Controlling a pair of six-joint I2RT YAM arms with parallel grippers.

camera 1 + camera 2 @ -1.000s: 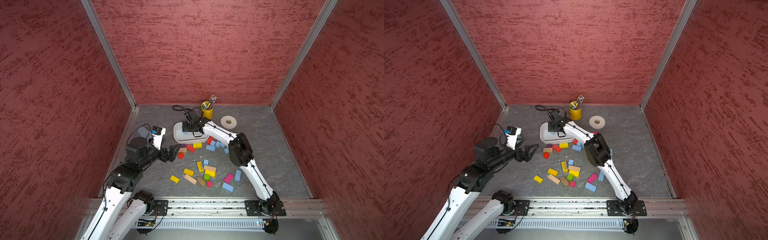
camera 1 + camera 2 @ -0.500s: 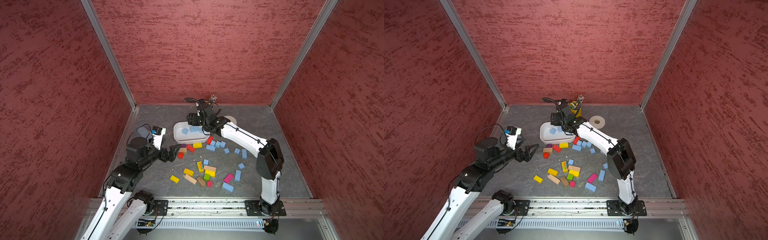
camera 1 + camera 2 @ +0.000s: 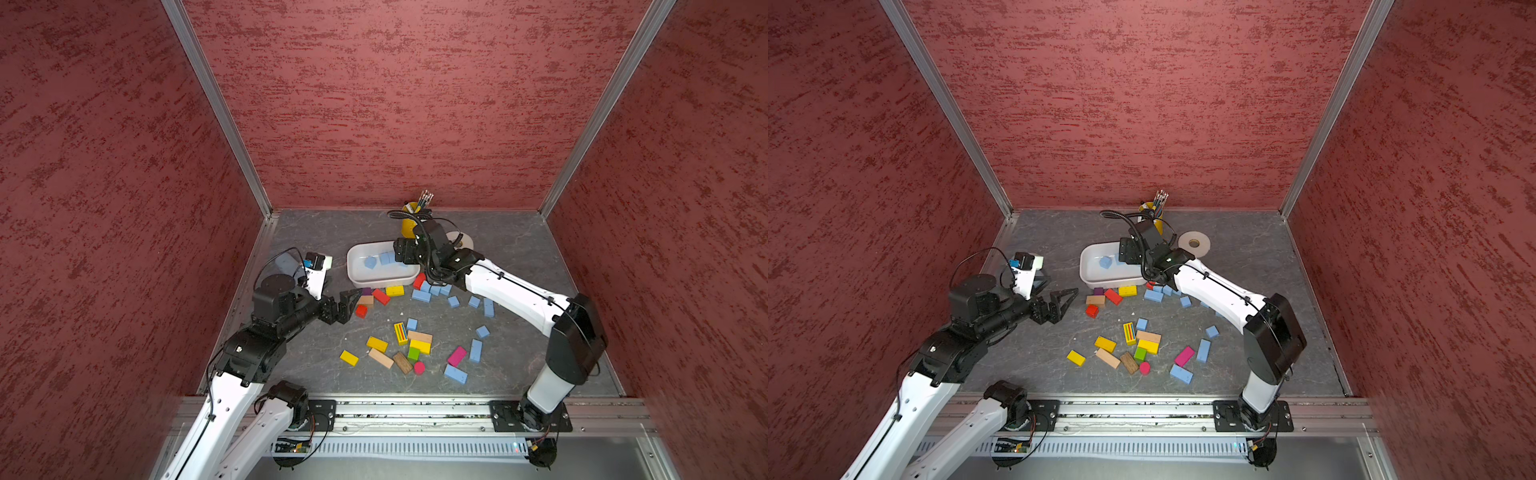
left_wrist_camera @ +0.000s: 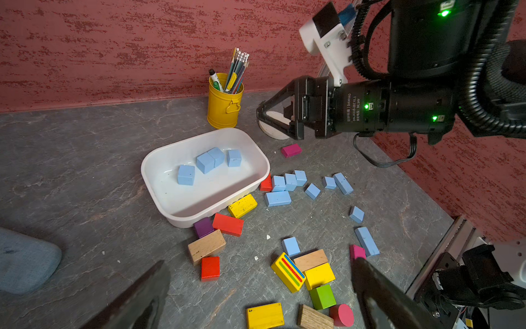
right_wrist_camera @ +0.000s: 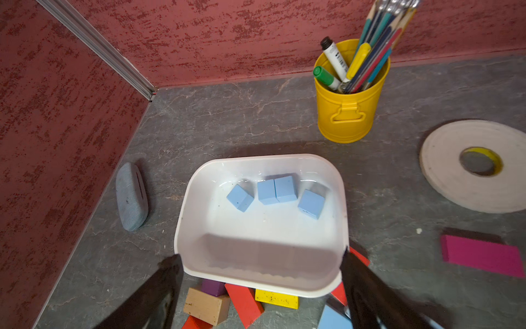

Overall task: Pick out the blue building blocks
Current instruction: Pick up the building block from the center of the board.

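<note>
The blue block ending the row [image 4: 300,177] beside the tray has open room for a finger [image 4: 311,176], so my right gripper keeps moving closer until its fingers are on both sides of that block.
A white tray [image 3: 353,254] [image 5: 182,228] at the back middle holds several light blue building blocks [image 5: 240,197] [image 4: 186,174]. More blue blocks lie loose on the grey table, a cluster [image 3: 420,296] in front of the tray and others [image 3: 456,374] nearer the front. My right gripper [image 3: 398,252] [image 5: 260,284] hovers over the tray's near right end, open and empty, its fingers [image 5: 150,299] well above the tray wall. To the left, my left gripper [image 3: 353,301] [image 4: 260,296] is high over the table near a red block [image 3: 360,311], open with nothing in it.
Mixed yellow, red, wood, green and magenta blocks [image 3: 417,345] are scattered across the middle. A yellow pencil cup [image 5: 347,114] stands behind the tray, and a white tape roll [image 5: 455,182] lies to the right of it. A grey case [image 5: 131,196] lies by the left wall.
My right gripper has lifted out of the tray and drawn back toward its right end, with its jaws opening wider. The left arm has stayed still.
</note>
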